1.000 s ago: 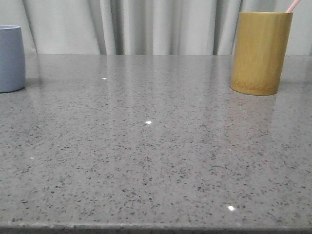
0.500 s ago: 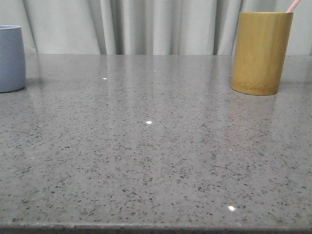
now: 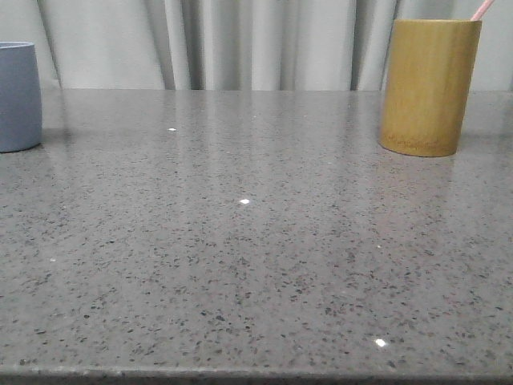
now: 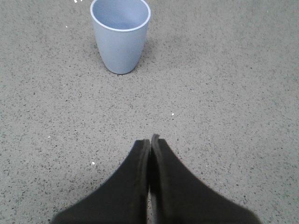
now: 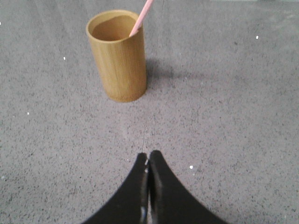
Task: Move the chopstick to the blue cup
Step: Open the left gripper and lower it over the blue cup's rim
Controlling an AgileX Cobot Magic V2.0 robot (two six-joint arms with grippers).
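Observation:
The blue cup (image 3: 19, 98) is a long way across the table from the chopstick in the bamboo cylinder (image 3: 482, 10), so the robot's left gripper should pick up the blue cup first.
The blue cup (image 3: 18, 96) stands at the table's far left; the left wrist view shows it (image 4: 120, 37) upright and empty. A pale pink chopstick (image 3: 482, 10) sticks out of the yellow-brown bamboo cylinder (image 3: 427, 87) at the far right, also in the right wrist view (image 5: 141, 17), leaning on the cylinder's (image 5: 119, 58) rim. My left gripper (image 4: 150, 139) is shut and empty, short of the blue cup. My right gripper (image 5: 148, 155) is shut and empty, short of the bamboo cylinder. Neither gripper shows in the front view.
The grey speckled table (image 3: 240, 241) stretches between the two cups. A pale curtain (image 3: 240, 40) hangs behind the table's far edge. The table's front edge runs along the bottom of the front view.

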